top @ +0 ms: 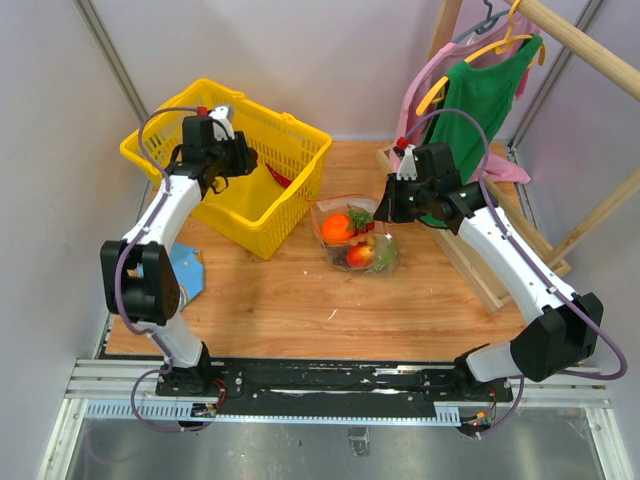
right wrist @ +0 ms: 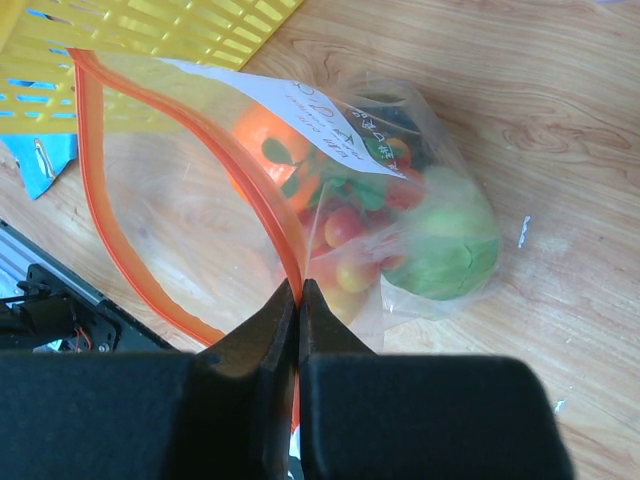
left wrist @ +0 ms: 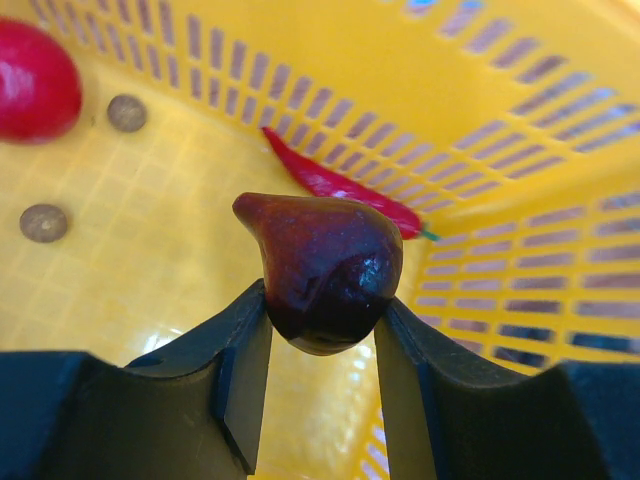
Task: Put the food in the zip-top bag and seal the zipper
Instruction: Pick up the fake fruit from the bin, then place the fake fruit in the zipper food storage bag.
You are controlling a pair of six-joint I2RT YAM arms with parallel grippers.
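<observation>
The robot's right gripper holds the bag's opening (top: 346,203) open, so the left gripper goes on carrying the dark purple toy fruit until it hangs over the bag's opening.
My left gripper (left wrist: 322,330) is shut on a dark purple toy fruit (left wrist: 322,265) and holds it inside the yellow mesh basket (left wrist: 500,100). In the top view this gripper (top: 225,165) is over the basket (top: 290,215). My right gripper (right wrist: 299,290) is shut on the red-orange zipper (right wrist: 200,135) of the clear zip-top bag (right wrist: 190,225), holding its mouth open. Inside the bag lie an orange (right wrist: 262,140), a light-green ball (right wrist: 440,240) and small red fruits (right wrist: 345,225). The bag (top: 355,240) lies mid-table, with my right gripper (top: 385,210) at its right edge.
A red chili (left wrist: 340,190), a red round fruit (left wrist: 35,85) and two brown discs (left wrist: 44,222) lie in the basket. A green shirt (top: 490,90) hangs on a rack at the back right above a wooden crate (top: 495,275). A blue object (top: 190,275) lies left.
</observation>
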